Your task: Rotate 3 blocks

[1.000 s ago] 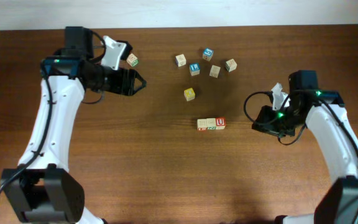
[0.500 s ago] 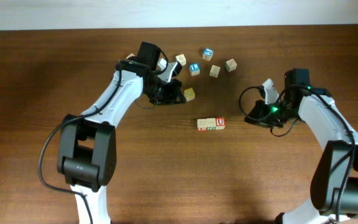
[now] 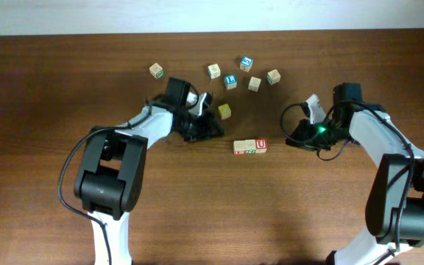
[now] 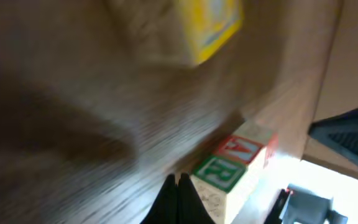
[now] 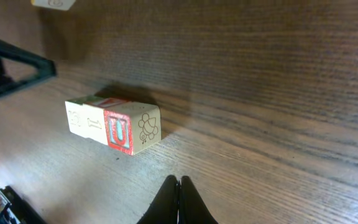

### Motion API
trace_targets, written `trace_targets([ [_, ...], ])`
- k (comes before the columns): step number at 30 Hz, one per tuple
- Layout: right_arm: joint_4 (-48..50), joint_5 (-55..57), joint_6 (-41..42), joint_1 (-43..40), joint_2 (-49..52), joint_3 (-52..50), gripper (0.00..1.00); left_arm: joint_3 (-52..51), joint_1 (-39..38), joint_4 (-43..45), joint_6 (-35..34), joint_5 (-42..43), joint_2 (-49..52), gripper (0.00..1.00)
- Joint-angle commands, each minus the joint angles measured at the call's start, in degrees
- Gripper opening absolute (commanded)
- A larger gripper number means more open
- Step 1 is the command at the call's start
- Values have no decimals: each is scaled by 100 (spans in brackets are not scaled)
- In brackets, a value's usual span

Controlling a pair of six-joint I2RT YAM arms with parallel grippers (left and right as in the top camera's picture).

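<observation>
My left gripper is still short of the row's green-letter end [image 3: 236, 147]. I should move it in to that end, and then bring my right gripper in to the row at the "U" block [image 3: 262, 146].
Three wooden blocks lie touching in a short row: a pale one with reddish marks [image 3: 239, 147], a green-marked one [image 3: 249, 147] and a red one with a white "U" [image 3: 261, 146]. My left gripper [image 3: 218, 133] is shut and empty, low over the table just left of the row. In the left wrist view its tips [image 4: 176, 184] sit beside a block with a green letter face [image 4: 219, 173]. To the right of the row my right gripper [image 3: 291, 141] is also shut and empty; the right wrist view has its tips [image 5: 179, 182] a short way from the "U" block [image 5: 120, 132].
A yellow-faced cube [image 3: 224, 111] sits just above the left gripper, large in the left wrist view [image 4: 197, 25]. Several more cubes lie scattered at the back, among them blue-faced ones [image 3: 246, 63] [image 3: 230, 80] and a lone cube [image 3: 157, 71] at far left.
My left arm swung from the far left across to the row's left end and its gripper shut. My right gripper shut and shifted slightly left toward the row.
</observation>
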Motion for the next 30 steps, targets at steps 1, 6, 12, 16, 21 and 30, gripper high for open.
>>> trace_targets([
  [1,136,-98,190,0,136,-2,4,-426,13,507,-334,103,39,0],
  [6,269,-98,199,219,479,-2,4,-437,-251,802,-282,85,39,0],
  [12,446,-94,306,372,562,-2,4,-437,-382,498,-284,85,11,0],
  [16,455,-85,350,372,566,-2,4,-437,-382,240,-284,-225,-236,0],
  [21,472,-74,595,372,566,-2,4,-437,-393,-199,-289,-560,-627,0],
  [30,518,-74,844,372,566,-2,4,-437,-396,20,-459,83,-649,0],
])
